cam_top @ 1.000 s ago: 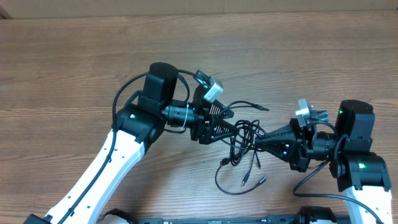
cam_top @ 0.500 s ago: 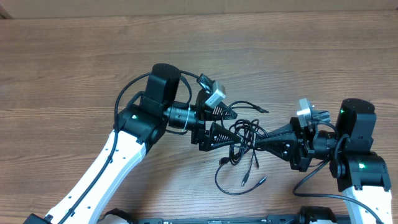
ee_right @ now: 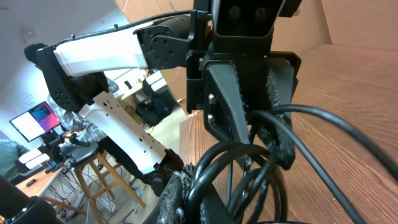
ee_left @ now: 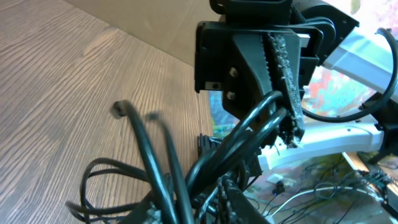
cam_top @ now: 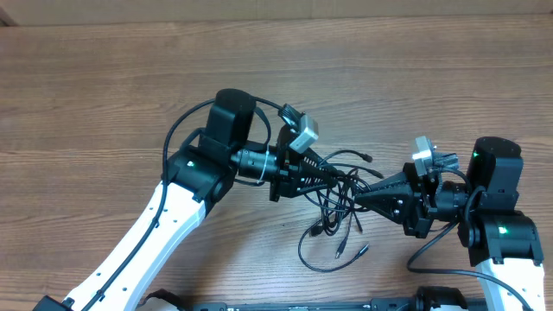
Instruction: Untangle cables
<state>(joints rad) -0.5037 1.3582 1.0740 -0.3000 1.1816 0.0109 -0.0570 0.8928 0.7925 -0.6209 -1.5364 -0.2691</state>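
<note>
The same cable knot (cam_top: 344, 185) is pinched by both my grippers, and their fingers almost meet. Next, my left gripper opens and moves away while my right gripper holds the loops (ee_right: 217, 165).
A tangle of thin black cables (cam_top: 339, 207) lies mid-table between my two arms, with loose plug ends trailing toward the front (cam_top: 352, 250) and the back (cam_top: 368, 157). My left gripper (cam_top: 339, 177) reaches in from the left and is shut on strands at the knot's top. In the left wrist view, cables (ee_left: 155, 162) run up between its jaws (ee_left: 205, 199). My right gripper (cam_top: 361, 195) comes from the right, shut on the same bundle, fingertips almost meeting the left's. The right wrist view shows looped cables (ee_right: 323, 118) pinched in its jaws (ee_right: 208, 193), the left gripper (ee_right: 249, 93) facing it.
The wooden table (cam_top: 104, 104) stretches wide to the left and back. A cardboard wall (cam_top: 276, 9) runs along the far edge. Each arm's own black wiring loops beside its wrist, as with the left arm's loop (cam_top: 173, 130). The arm bases sit at the front edge.
My left gripper slid right into the tangle and closed on strands there. The cable loops shifted slightly. The right arm has stayed still.
</note>
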